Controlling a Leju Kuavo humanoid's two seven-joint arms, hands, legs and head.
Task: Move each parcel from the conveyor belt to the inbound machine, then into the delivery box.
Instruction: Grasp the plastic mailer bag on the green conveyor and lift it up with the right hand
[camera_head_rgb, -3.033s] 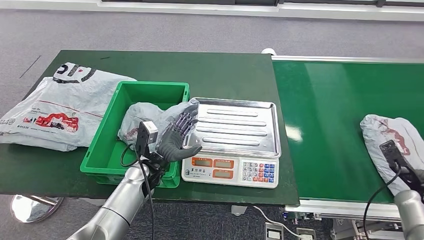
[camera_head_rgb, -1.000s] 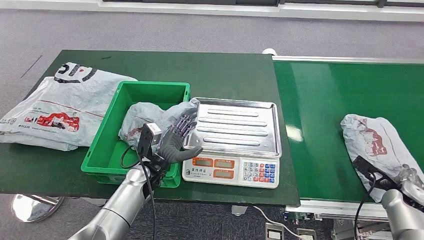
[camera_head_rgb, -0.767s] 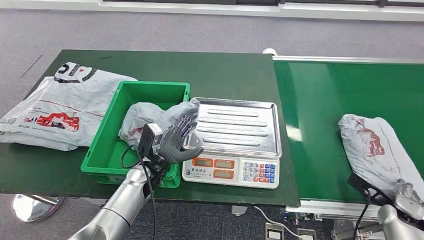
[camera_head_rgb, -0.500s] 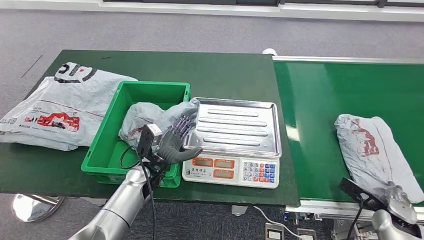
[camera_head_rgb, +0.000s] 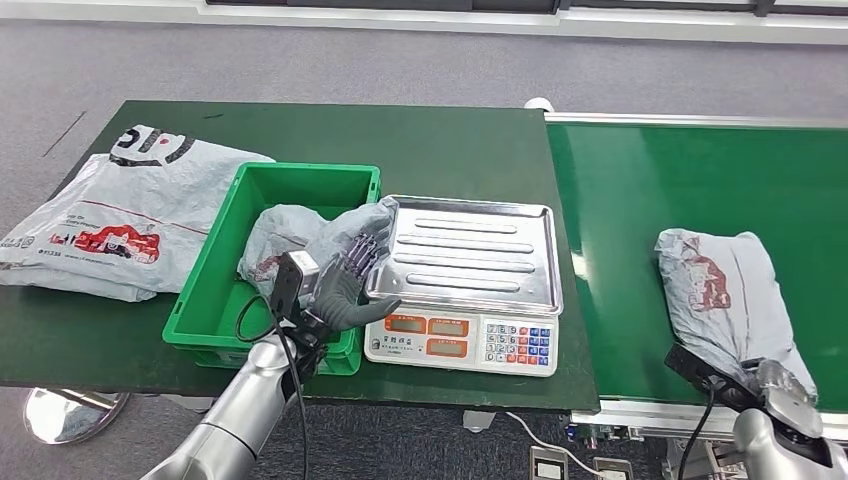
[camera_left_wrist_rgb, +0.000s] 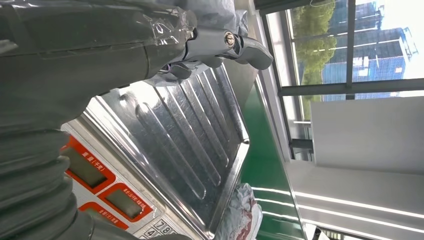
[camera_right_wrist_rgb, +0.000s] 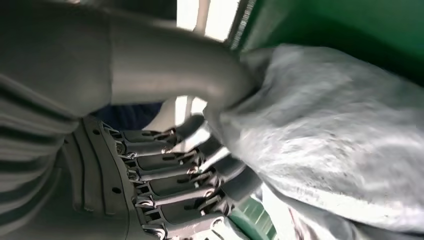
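The grey parcel (camera_head_rgb: 728, 290) on the conveyor belt is gripped by its wrinkled near end (camera_head_rgb: 745, 347), so the parcel will hang from the robot's right gripper when the robot lifts it.
A grey parcel (camera_head_rgb: 722, 298) with red print lies on the green conveyor belt (camera_head_rgb: 680, 170), near its front edge. My right hand (camera_head_rgb: 785, 392) is at the parcel's near end; in the right wrist view its thumb and fingers (camera_right_wrist_rgb: 170, 185) pinch the grey plastic (camera_right_wrist_rgb: 340, 125). Another grey parcel (camera_head_rgb: 285, 235) lies in the green delivery box (camera_head_rgb: 215, 290), one end draped over the box's right rim. My left hand (camera_head_rgb: 345, 275) hovers by that rim with fingers spread, holding nothing, next to the steel tray (camera_head_rgb: 470, 255) of the scale; the tray (camera_left_wrist_rgb: 190, 130) is bare.
A large grey bag (camera_head_rgb: 120, 210) with red and black print lies on the dark green table (camera_head_rgb: 400, 140), left of the box. The scale's keypad and displays (camera_head_rgb: 460, 340) face me. The belt's metal front rail (camera_head_rgb: 640, 412) runs just under my right hand.
The belt parcel has shifted left toward the scale, and my right hand has dropped toward the belt's front edge with the parcel's end in it. My left hand has barely moved.
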